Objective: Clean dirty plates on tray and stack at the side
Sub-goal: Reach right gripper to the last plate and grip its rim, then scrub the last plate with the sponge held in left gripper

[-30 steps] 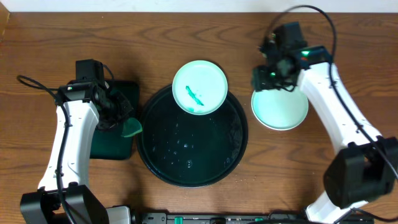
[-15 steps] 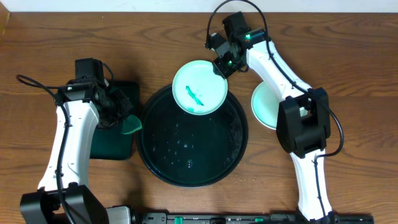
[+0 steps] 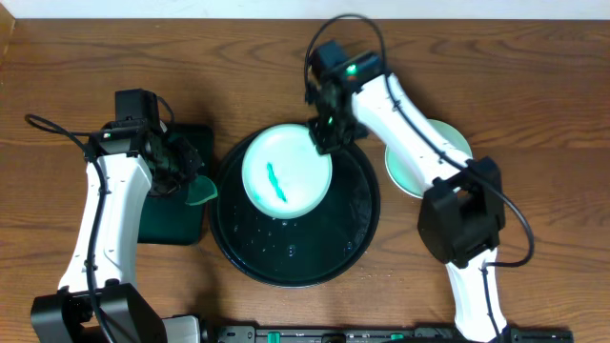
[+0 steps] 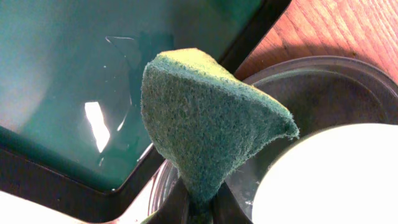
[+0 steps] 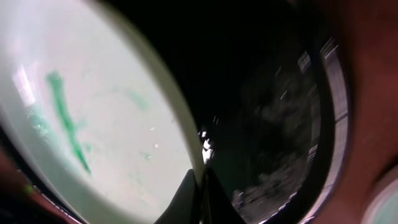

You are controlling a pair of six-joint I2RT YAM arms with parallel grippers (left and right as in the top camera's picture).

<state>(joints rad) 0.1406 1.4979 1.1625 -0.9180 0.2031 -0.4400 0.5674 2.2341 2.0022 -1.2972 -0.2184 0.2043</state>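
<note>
The raised plate has a teal smear (image 3: pixel 275 181) on it, so next my right gripper brings the plate down and holds it on the black tray (image 3: pixel 291 245) while my left gripper scrubs with the sponge.
A pale mint plate (image 3: pixel 284 173) with a teal smear (image 3: pixel 274 183) is held up over the upper part of the black tray (image 3: pixel 295 272). My right gripper (image 3: pixel 324 139) is shut on that plate's far right rim; in the right wrist view its fingers pinch the rim of the plate (image 5: pixel 93 124) at the gripper (image 5: pixel 200 194). Another pale plate (image 3: pixel 454 141) rests on the table right of the tray, partly hidden by the right arm. My left gripper (image 3: pixel 189 183) is shut on a green sponge (image 3: pixel 202 196), hanging at the tray's left edge. In the left wrist view the sponge (image 4: pixel 205 124) sticks up from the gripper (image 4: pixel 199 210).
A dark-green rectangular tray (image 3: pixel 176 227) lies under the left arm, left of the black tray. Water drops and smears glisten on the black tray's floor (image 5: pixel 273 106). The right arm stretches over the table from the lower right.
My right gripper swung left from the plate beside the tray to the smeared plate, shut on its rim, and the plate slid down-left further onto the tray. The left arm has not moved.
</note>
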